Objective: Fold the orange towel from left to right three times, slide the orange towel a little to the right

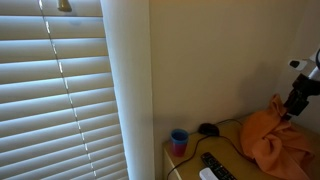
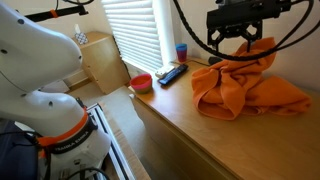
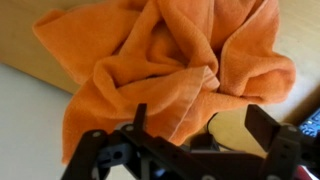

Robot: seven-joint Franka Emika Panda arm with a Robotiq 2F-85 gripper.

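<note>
The robot's gripper has its open fingers across both the orange towel's edge (image 3: 207, 119) and the table top, so it should back away and come down over the towel's near folds (image 2: 232, 92) before it slides the towel to the right.
The orange towel (image 2: 245, 88) lies rumpled in a heap on the wooden table top (image 2: 180, 115), with one fold rising to a peak beside one finger of my gripper (image 2: 240, 42). In the wrist view the towel (image 3: 170, 60) fills most of the picture. My gripper (image 3: 200, 118) hangs just above it with its two fingers wide apart, and a towel fold reaches in beside one finger. The fingers do not pinch the cloth. In an exterior view the towel (image 1: 275, 140) sits at the table's right end, with one gripper (image 1: 291, 106) finger by its raised peak and the other past its edge, over the bare table top.
A small blue cup (image 2: 181, 52), a black remote (image 2: 172, 73) and a red bowl (image 2: 142, 82) stand at the table's far end by the window blinds (image 1: 60, 90). A small black object (image 1: 207, 129) lies by the wall. A cabinet (image 2: 100, 60) stands beyond the table.
</note>
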